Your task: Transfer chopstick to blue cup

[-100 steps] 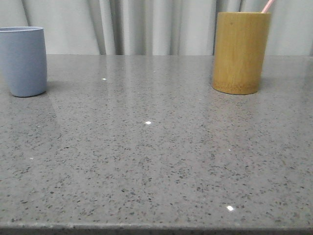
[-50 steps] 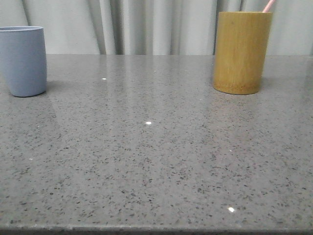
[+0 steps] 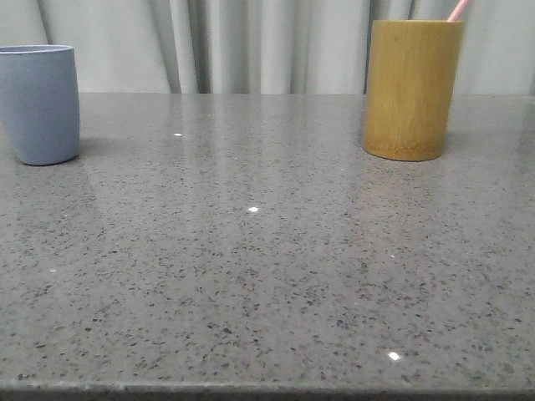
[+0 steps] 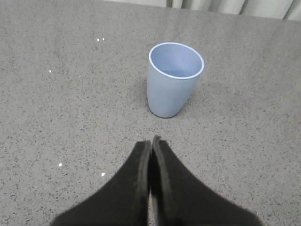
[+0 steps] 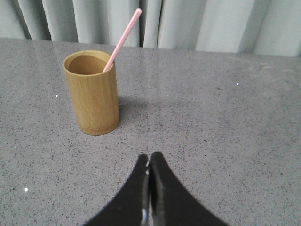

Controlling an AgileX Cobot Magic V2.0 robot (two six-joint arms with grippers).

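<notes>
I see the blue cup (image 3: 39,104) far from the bamboo holder, so my left gripper should bring it to the table's middle (image 3: 227,157) before my right gripper takes the chopstick.
The blue cup (image 3: 39,104) stands upright at the table's far left; in the left wrist view the cup (image 4: 173,81) is empty. A pale pink chopstick (image 5: 122,40) leans out of a yellow-brown bamboo holder (image 5: 92,92) at the far right; only a short piece just above the rim (image 3: 457,10) shows in the front view. My left gripper (image 4: 150,141) is shut and empty, a short way in front of the blue cup. My right gripper (image 5: 149,157) is shut and empty, short of the bamboo holder (image 3: 411,88). Neither gripper shows in the front view.
The grey speckled stone table (image 3: 251,251) has its front edge at the bottom of the front view. Pale curtains (image 3: 251,42) hang behind the table's far edge.
</notes>
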